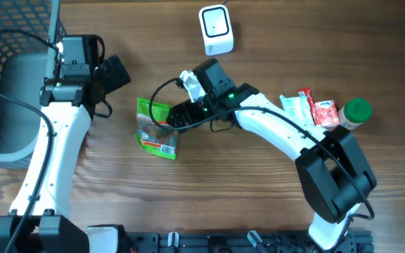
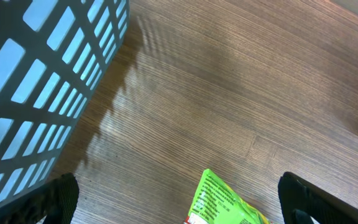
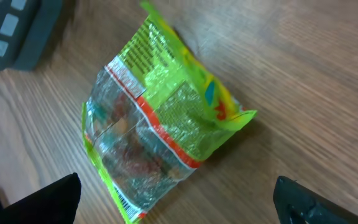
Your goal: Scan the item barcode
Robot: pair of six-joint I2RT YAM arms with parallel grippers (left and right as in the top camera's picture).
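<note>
The barcode sits at the bag's clear end, so my left gripper should steady that end while my right gripper takes the bag's green end for the scanner.
The item is a crumpled green and clear snack bag lying flat on the wooden table. In the right wrist view the bag fills the middle, with a small barcode at its lower edge. My right gripper hangs open just above it, fingers wide to either side and touching nothing. It shows in the overhead view at the bag's right edge. My left gripper is open up and left of the bag, whose corner shows between its fingers. The white scanner stands at the back.
A dark plastic basket fills the far left, and its wall is close beside my left gripper. Small snack packets and a green-capped bottle lie at the right. My right arm stretches across the table's middle.
</note>
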